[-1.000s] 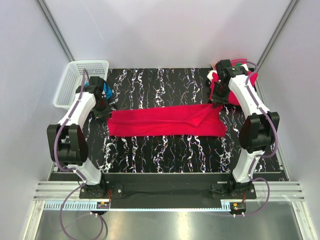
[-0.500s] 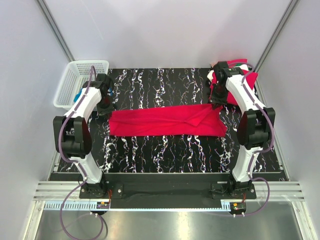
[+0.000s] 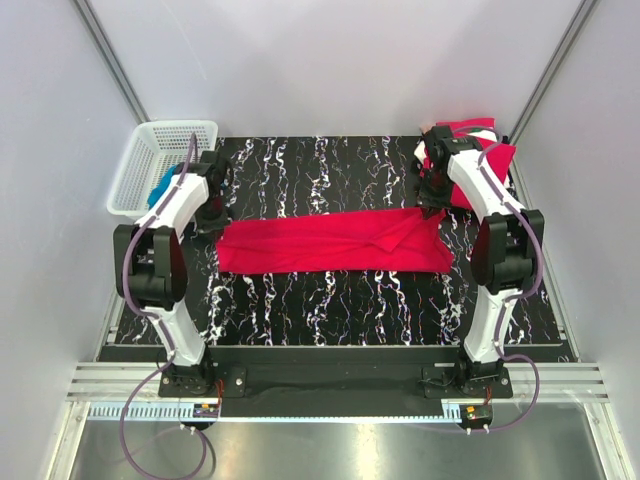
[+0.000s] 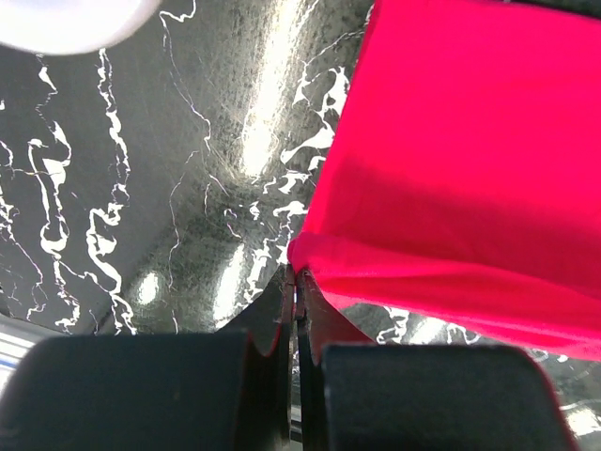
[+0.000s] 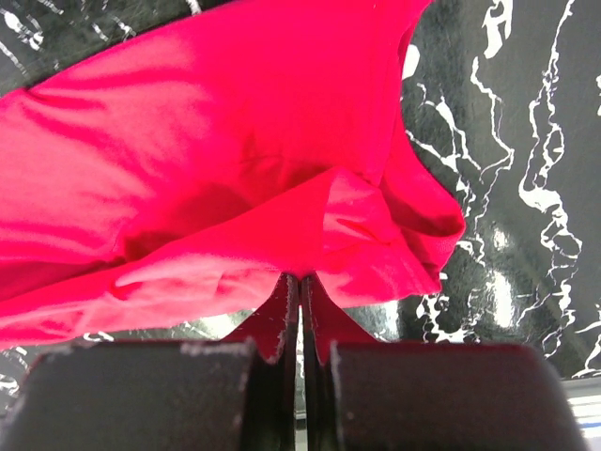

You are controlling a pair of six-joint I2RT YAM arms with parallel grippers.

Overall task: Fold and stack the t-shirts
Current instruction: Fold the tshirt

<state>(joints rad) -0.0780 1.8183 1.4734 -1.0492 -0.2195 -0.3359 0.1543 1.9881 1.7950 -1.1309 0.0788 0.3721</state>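
The red t-shirt's held corner [image 4: 312, 248] aligns with the lower layer's side edge [image 4: 331, 188], so my left gripper should keep setting it down until it lies flat, then let go.
A bright red t-shirt [image 3: 330, 242] lies folded into a long band across the middle of the black marbled table [image 3: 330, 310]. My left gripper [image 3: 210, 212] is shut on the shirt's left corner; the left wrist view shows the t-shirt [image 4: 470, 169] pinched at the left gripper [image 4: 297, 277]. My right gripper [image 3: 432, 205] is shut on the shirt's upper right corner, and in the right wrist view the bunched t-shirt [image 5: 235, 169] meets the right gripper [image 5: 300, 277]. More red t-shirts [image 3: 480, 155], with a bit of white, sit piled at the back right behind the right arm.
A white mesh basket [image 3: 140, 165] holding something blue stands at the table's back left corner. Grey walls close in on both sides and at the back. The arm bases stand on the near rail.
Both grippers have stayed at the shirt's ends, sinking a little. The shirt has barely moved and both grips stay closed.
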